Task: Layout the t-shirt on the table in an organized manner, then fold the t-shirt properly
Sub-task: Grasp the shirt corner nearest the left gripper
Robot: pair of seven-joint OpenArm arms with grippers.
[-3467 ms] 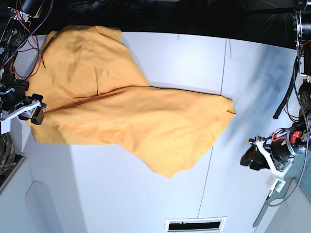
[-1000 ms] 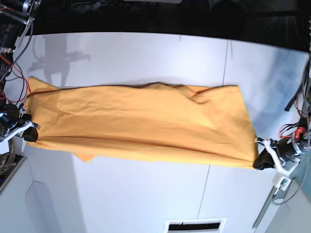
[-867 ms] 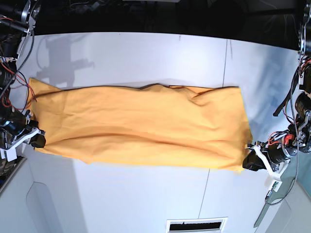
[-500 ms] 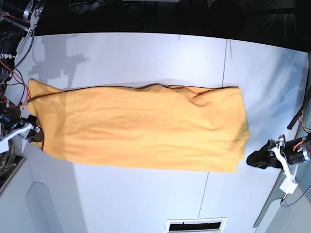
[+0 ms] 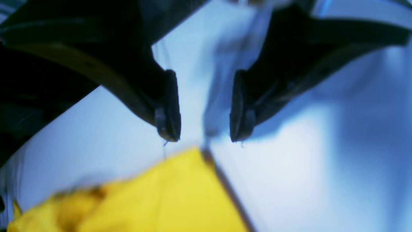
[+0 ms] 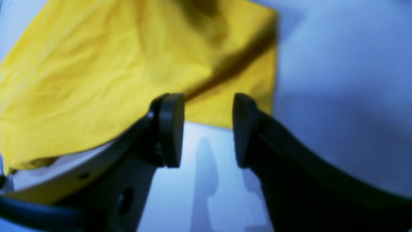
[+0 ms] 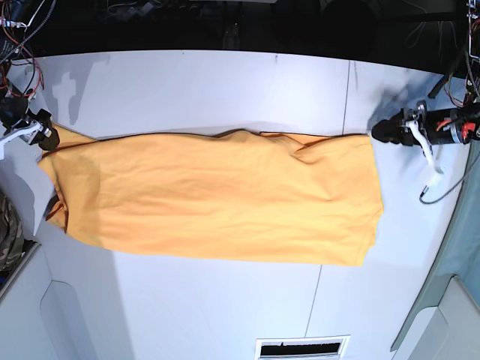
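My left gripper's open fingers are just short of the t-shirt's corner [image 7: 366,139], so next my left gripper moves closer and pinches that corner before both grippers pull the t-shirt.
The orange-yellow t-shirt [image 7: 217,195] lies spread as a long flat band across the white table [image 7: 225,82]. My left gripper [image 7: 381,131] hovers open just off the shirt's far right corner. In the left wrist view, the left gripper [image 5: 204,130] holds nothing, and a corner of the t-shirt [image 5: 167,199] lies below its fingertips [image 5: 169,125]. My right gripper [image 7: 46,136] is at the shirt's far left corner. The right wrist view shows the right gripper [image 6: 207,106] open and empty, with the t-shirt [image 6: 96,74] edge just beyond its pads [image 6: 172,129].
A camouflage cloth [image 7: 9,238] hangs off the table's left edge. A vent slot [image 7: 302,347] sits at the front edge, and a thin seam [image 7: 346,97] runs down the table's right part. Cables trail from both arms.
Both grippers opened and let go of the shirt's near corners. They then moved to its far corners. The shirt settled flat and has hardly shifted since.
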